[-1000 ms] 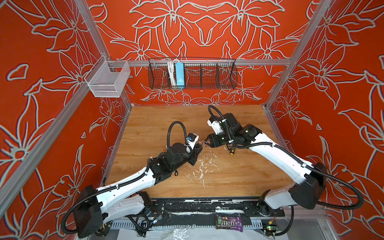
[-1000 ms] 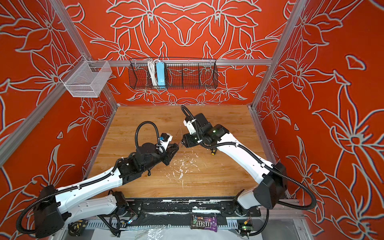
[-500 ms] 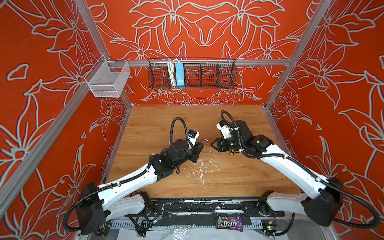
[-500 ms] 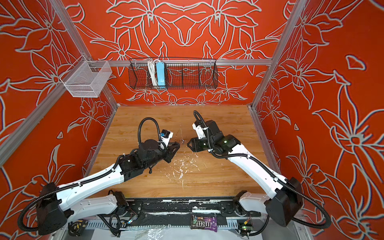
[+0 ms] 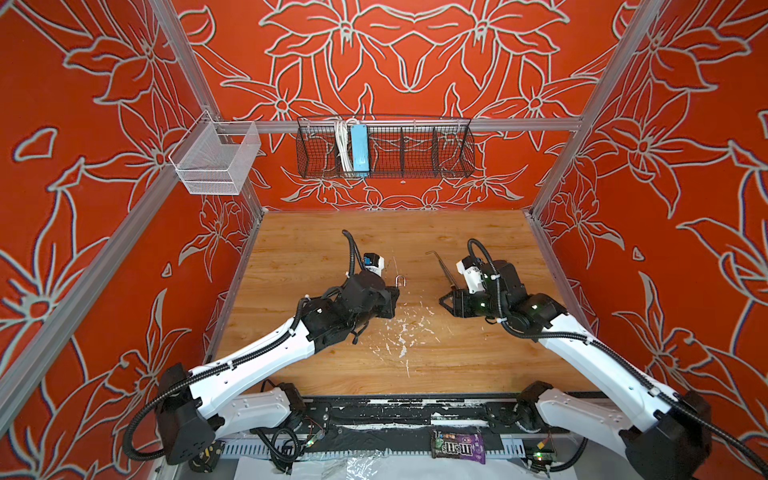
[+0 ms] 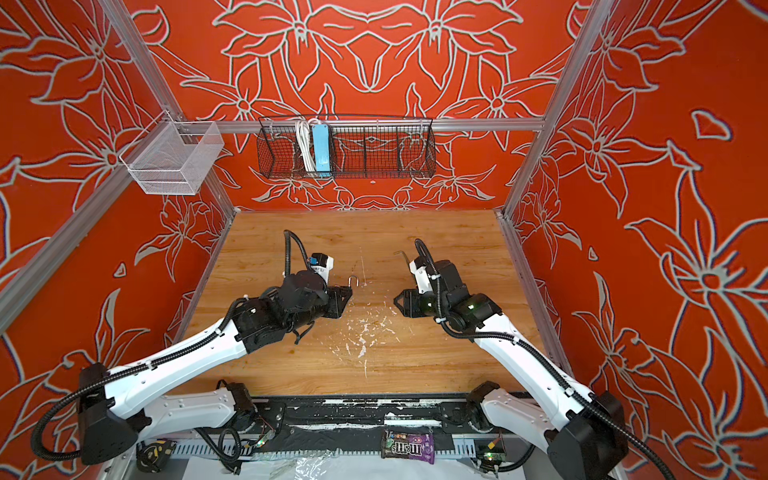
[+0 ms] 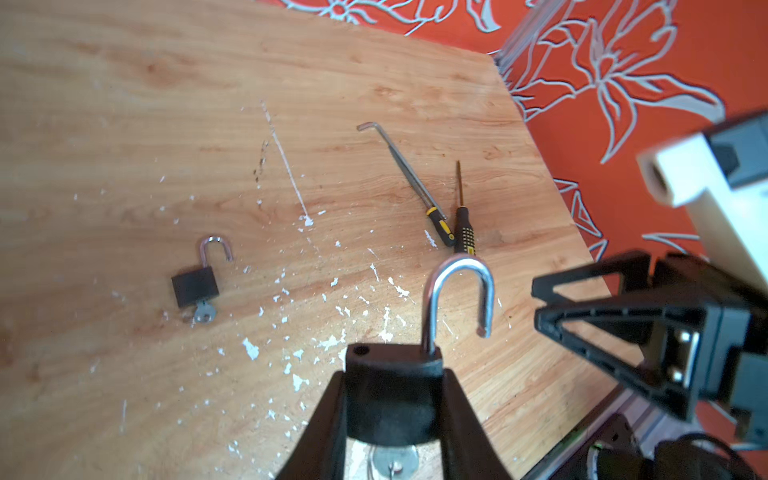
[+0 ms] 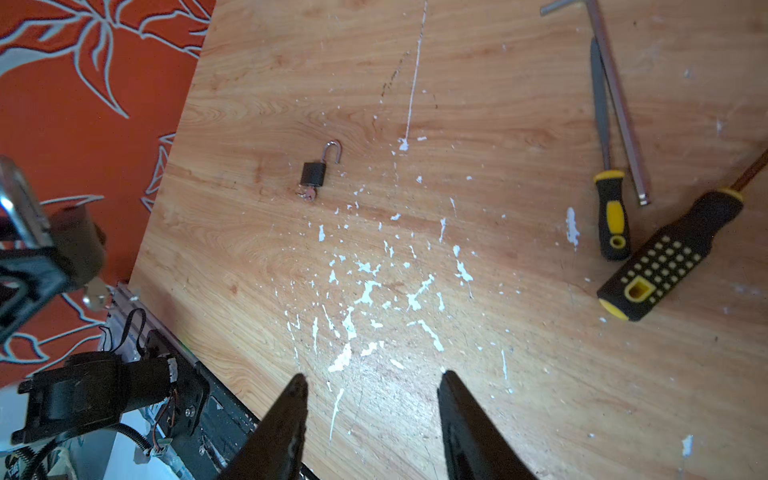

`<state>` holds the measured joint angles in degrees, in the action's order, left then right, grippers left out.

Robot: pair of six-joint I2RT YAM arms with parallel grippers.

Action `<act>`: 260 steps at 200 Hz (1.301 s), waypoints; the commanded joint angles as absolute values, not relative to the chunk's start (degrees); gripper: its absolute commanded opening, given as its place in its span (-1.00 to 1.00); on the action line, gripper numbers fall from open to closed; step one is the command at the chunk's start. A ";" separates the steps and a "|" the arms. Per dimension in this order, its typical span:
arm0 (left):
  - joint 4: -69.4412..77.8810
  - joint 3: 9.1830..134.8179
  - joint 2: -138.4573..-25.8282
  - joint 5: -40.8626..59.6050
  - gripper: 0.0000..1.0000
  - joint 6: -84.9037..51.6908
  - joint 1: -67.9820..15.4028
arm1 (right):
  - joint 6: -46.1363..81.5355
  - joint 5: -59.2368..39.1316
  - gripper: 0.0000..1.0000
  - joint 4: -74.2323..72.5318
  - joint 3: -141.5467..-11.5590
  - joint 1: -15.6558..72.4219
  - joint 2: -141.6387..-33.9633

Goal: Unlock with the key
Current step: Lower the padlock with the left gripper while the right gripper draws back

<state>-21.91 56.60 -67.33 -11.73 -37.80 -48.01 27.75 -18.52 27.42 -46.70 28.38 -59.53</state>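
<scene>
The shackle's loose end (image 7: pixel 484 328) is free of the held padlock's body, so my left gripper keeps going down to the clear wood (image 6: pixel 365 302) next to the second padlock and lets go.
My left gripper (image 7: pixel 392 374) is shut on the black body of a padlock (image 7: pixel 390 395), held above the table. Its silver shackle (image 7: pixel 457 291) stands open, one leg free of the body. The key (image 7: pixel 395 459) sticks out of the padlock's underside, between my fingers. In both top views the shackle (image 5: pixel 400 280) (image 6: pixel 353 280) shows above the left gripper (image 5: pixel 390 297) (image 6: pixel 345 297). My right gripper (image 8: pixel 372 382) is open and empty, a short way to the right of the padlock in both top views (image 5: pixel 446 301) (image 6: pixel 399 301).
A second black padlock (image 7: pixel 194 284) lies on the wooden table with its shackle open and a key (image 7: pixel 203 311) in it. Two black-and-yellow screwdrivers (image 8: pixel 665 262) (image 8: pixel 611 216) and an L-shaped metal rod (image 8: pixel 619 104) lie near the right arm. White paint flecks (image 8: pixel 365 291) dot the table's middle.
My right gripper has drawn back to the right, away from the padlock in my left gripper, and its fingers stand slightly wider. The left arm has barely moved.
</scene>
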 commanded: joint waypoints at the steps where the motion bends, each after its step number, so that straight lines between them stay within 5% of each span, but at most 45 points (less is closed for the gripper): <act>1: -29.30 61.01 -73.90 -14.19 -1.00 -46.46 -48.12 | 30.11 -18.03 0.08 25.92 -43.98 27.10 -58.43; 63: -39.82 79.44 -98.28 -12.35 -1.00 -50.92 -46.03 | 33.09 -18.46 0.52 21.09 -37.49 22.45 -58.20; 138: -40.63 87.29 -112.66 -11.87 -1.00 -51.25 -42.89 | 31.64 -18.54 0.87 17.88 -36.04 20.50 -62.17; 260: -40.83 89.30 -119.27 -9.29 -1.00 -44.67 -40.61 | 32.84 -22.09 0.95 13.66 -35.07 19.79 -64.86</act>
